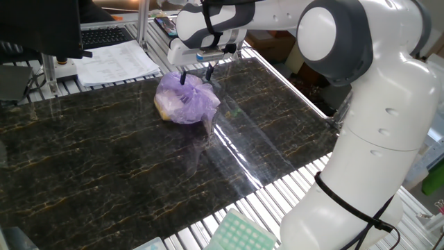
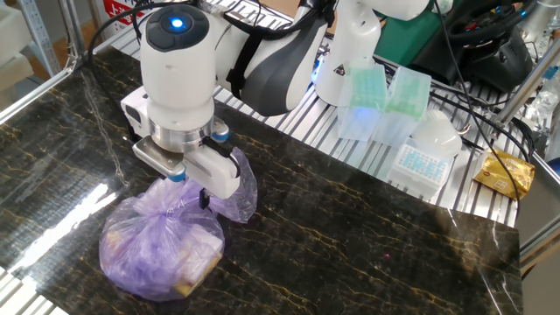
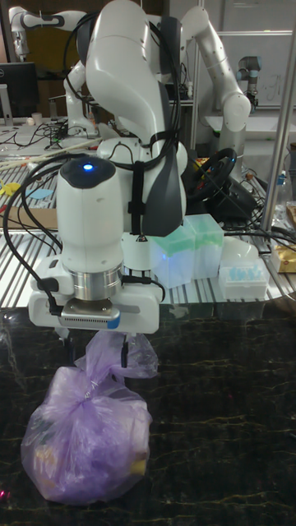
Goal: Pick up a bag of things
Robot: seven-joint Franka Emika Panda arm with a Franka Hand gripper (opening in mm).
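I expect the bag (image 1: 186, 101) to hang as a pouch when I lift it, with the yellowish contents (image 1: 161, 109) at its bottom, since they bulge under loose gathered plastic.
The bag of things (image 1: 182, 103) is a lumpy lilac plastic bag with yellowish contents, resting on the dark marble table (image 1: 104, 160). My gripper (image 1: 196, 76) hangs directly over its gathered top, open, one finger on each side of the neck. From the opposite side, the gripper (image 2: 189, 191) sits low against the bag (image 2: 156, 252), and the loose plastic tail spreads behind it. The tall fixed view shows the gripper (image 3: 97, 353) with the bag's neck rising between its spread fingers above the round bag (image 3: 86, 436). The bag lies on the table, not lifted.
Papers (image 1: 114, 61) and a keyboard lie beyond the table's far left edge. Green and clear tip boxes (image 2: 369, 98) and a gold packet (image 2: 502, 173) sit on the slatted frame behind the table. The robot's white base (image 1: 374, 139) stands at the right, and a green rack (image 1: 239, 232) is by the front edge.
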